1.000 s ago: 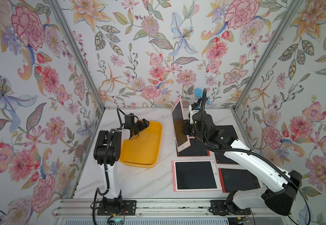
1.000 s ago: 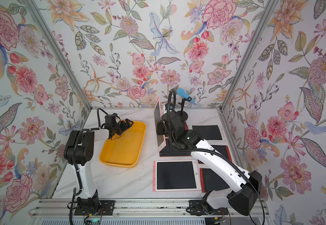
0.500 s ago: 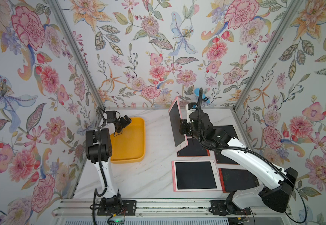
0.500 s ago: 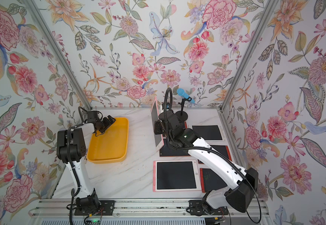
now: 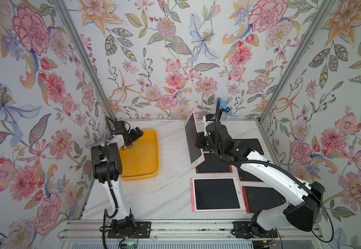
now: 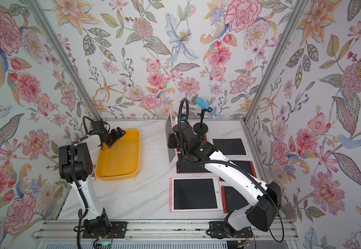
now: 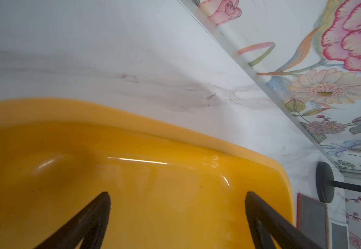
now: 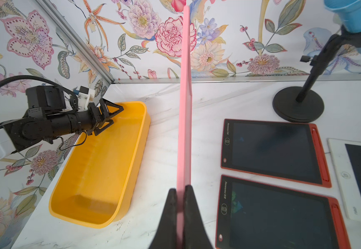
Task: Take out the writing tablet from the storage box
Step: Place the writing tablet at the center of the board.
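Note:
My right gripper should go on lowering the tablet until it rests flat on the open strip (image 5: 175,156) beside the storage box, because the pink tablet's screen (image 5: 192,139) faces that strip.
The storage box (image 5: 140,157) (image 6: 119,157) is a shallow yellow-orange tray at the table's left, with nothing in it. My left gripper (image 5: 137,134) (image 7: 177,196) hangs open over its far left corner, holding nothing; the box floor (image 7: 153,194) shows between the jaws. My right gripper (image 5: 198,141) (image 8: 180,190) is shut on a pink writing tablet (image 5: 192,140) (image 6: 170,140) (image 8: 185,107). It holds the tablet upright on edge, right of the box and outside it, with the dark screen facing left.
Several tablets lie flat on the right: a pink one (image 5: 216,194) in front and red-framed ones (image 5: 263,199) (image 8: 272,148) beside and behind it. A blue microphone (image 6: 205,105) on a black stand (image 6: 200,129) is at the back. Floral walls close three sides.
The storage box and my left gripper have shifted left toward the side wall. My right gripper has carried the upright pink tablet slightly left and back.

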`<action>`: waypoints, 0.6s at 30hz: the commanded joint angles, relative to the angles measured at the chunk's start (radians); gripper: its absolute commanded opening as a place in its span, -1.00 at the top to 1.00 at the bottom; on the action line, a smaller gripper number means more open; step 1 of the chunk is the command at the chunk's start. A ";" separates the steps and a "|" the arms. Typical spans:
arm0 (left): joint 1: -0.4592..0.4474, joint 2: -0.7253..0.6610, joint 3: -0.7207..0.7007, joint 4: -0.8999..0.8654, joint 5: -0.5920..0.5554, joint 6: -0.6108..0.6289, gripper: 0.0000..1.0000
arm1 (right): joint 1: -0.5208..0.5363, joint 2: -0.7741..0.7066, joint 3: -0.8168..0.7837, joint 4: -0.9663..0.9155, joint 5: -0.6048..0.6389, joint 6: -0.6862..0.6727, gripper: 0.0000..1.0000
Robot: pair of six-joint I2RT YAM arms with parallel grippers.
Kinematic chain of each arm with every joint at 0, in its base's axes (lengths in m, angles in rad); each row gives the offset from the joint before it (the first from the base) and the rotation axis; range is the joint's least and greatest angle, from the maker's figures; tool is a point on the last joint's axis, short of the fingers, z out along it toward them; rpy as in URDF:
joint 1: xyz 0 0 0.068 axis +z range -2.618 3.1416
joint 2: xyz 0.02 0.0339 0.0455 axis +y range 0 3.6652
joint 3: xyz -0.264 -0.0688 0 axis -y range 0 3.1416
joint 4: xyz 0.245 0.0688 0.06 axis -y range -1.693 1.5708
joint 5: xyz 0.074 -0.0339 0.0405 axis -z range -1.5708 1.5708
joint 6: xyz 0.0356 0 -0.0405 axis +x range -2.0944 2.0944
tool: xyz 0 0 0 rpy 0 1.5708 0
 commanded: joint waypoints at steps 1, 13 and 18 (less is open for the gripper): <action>0.004 -0.103 -0.035 0.022 0.035 -0.005 -0.98 | 0.007 0.071 0.040 0.056 -0.021 0.078 1.00; -0.014 -0.249 -0.217 0.069 0.063 -0.010 -0.98 | -0.062 0.214 -0.099 0.362 -0.214 0.319 1.00; -0.022 -0.269 -0.263 0.083 0.057 -0.021 -0.98 | -0.093 0.294 -0.105 0.384 -0.267 0.333 1.00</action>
